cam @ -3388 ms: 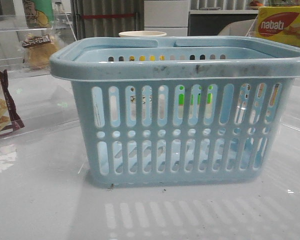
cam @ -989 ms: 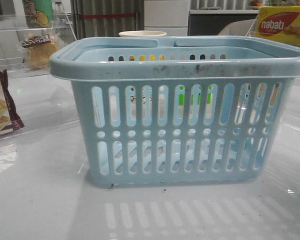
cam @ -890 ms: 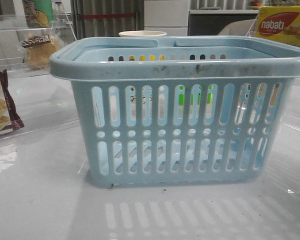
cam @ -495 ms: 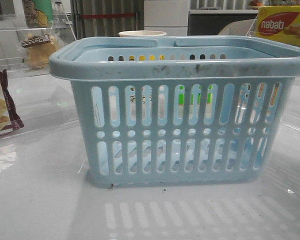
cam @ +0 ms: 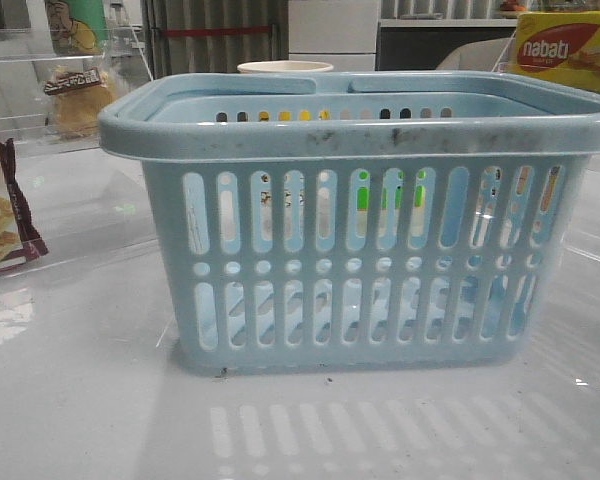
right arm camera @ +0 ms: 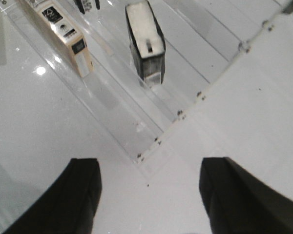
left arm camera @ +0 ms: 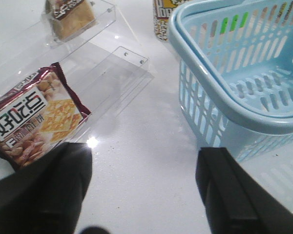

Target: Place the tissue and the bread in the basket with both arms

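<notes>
The small dark pack is standing on its narrow side, so I expect it to fall over onto a dark side when the robot drops it into the basket.
The light-blue basket stands in the middle of the front view, and nothing shows inside it through the slots. The bread, golden-brown in a clear packet with a dark label, sits on a clear shelf at the far left. It also shows in the left wrist view. My left gripper is open and empty over bare table, between the cracker packet and the basket. My right gripper is open and empty near a clear tray's corner. A small dark pack with a pale face, likely the tissue, stands in that tray.
A brown-edged cracker packet lies on a clear tray left of the basket and also shows in the front view. A beige box stands beside the dark pack. A yellow nabati box and a cup are behind the basket.
</notes>
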